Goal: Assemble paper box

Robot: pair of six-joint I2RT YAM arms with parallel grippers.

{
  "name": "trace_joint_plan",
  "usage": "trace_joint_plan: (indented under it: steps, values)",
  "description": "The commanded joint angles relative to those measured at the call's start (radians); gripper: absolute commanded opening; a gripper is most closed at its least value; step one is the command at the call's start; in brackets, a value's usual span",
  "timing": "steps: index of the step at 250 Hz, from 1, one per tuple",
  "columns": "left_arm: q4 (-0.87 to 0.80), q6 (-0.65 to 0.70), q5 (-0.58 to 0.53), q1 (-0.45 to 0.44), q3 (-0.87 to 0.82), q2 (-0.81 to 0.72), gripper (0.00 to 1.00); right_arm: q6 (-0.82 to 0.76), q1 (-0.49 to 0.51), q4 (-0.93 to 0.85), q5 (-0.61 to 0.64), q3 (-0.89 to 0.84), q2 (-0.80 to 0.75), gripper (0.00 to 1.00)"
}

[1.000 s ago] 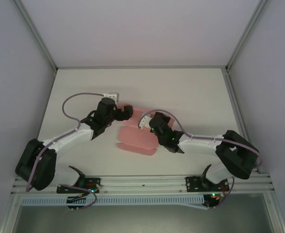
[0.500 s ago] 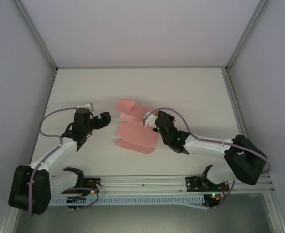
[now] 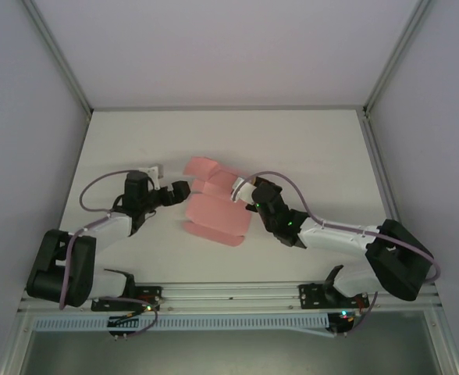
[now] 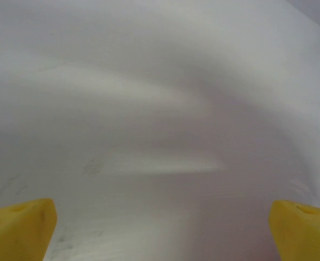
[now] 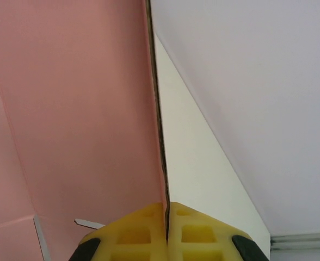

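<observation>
The pink sheet [image 3: 218, 213] is lying crooked. The robot's left gripper should move away while the right gripper turns the sheet straight, before the robot folds the sheet's end flap [image 3: 201, 166] in.
The paper box [image 3: 214, 217] is a partly folded pink die-cut sheet mid-table, its far side raised, with flaps at both the near and far sides. My right gripper [image 3: 241, 190] is at the sheet's right far corner and is shut on a raised panel. In the right wrist view the yellow fingers [image 5: 143, 234] pinch the edge of the pink card [image 5: 78, 109], which stands on edge. My left gripper [image 3: 181, 190] hovers just left of the sheet, open. Its yellow fingertips [image 4: 18, 228] stand wide apart over bare blurred table, with nothing between them.
The white table [image 3: 315, 148] is closed in by pale walls at the back and both sides, with aluminium posts [image 3: 58, 55] at the corners. A metal rail [image 3: 229, 293] carrying the arm bases runs along the near edge. Purple cables [image 3: 97, 183] loop off both arms.
My left gripper left the sheet's far flap, pulled back to the left, then came back close to the sheet's left edge. The right gripper kept its grip and hardly moved.
</observation>
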Motion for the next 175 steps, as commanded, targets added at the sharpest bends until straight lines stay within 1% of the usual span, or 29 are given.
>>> trace_joint_plan:
  steps: [1, 40, 62, 86, 101, 120, 149, 175]
  values:
    - [0.101, 0.053, 0.113, -0.013, -0.011, 0.011, 1.00, 0.036, -0.007, -0.010, -0.028, 0.013, -0.027, 0.00]
    - [0.118, 0.082, 0.129, -0.056, 0.009, 0.042, 1.00, 0.050, -0.007, -0.021, -0.046, 0.019, -0.012, 0.00]
    - [0.102, 0.094, 0.084, -0.098, 0.036, 0.076, 1.00, 0.056, -0.004, -0.011, -0.064, 0.020, -0.006, 0.00]
    - [0.073, 0.099, -0.073, -0.158, 0.062, 0.109, 1.00, 0.064, -0.004, -0.005, -0.081, 0.023, -0.007, 0.00]
    - [0.055, 0.089, -0.198, -0.196, 0.074, 0.123, 1.00, 0.064, -0.004, -0.005, -0.090, 0.025, -0.007, 0.00]
    - [0.045, 0.085, -0.303, -0.233, 0.081, 0.135, 1.00, 0.068, -0.003, -0.011, -0.101, 0.024, -0.008, 0.00]
    - [0.033, 0.073, -0.378, -0.261, 0.084, 0.134, 0.99, 0.077, -0.003, -0.025, -0.116, 0.023, -0.010, 0.00]
    - [0.022, 0.063, -0.376, -0.262, 0.078, 0.116, 1.00, 0.067, -0.002, -0.032, -0.084, 0.024, 0.005, 0.00]
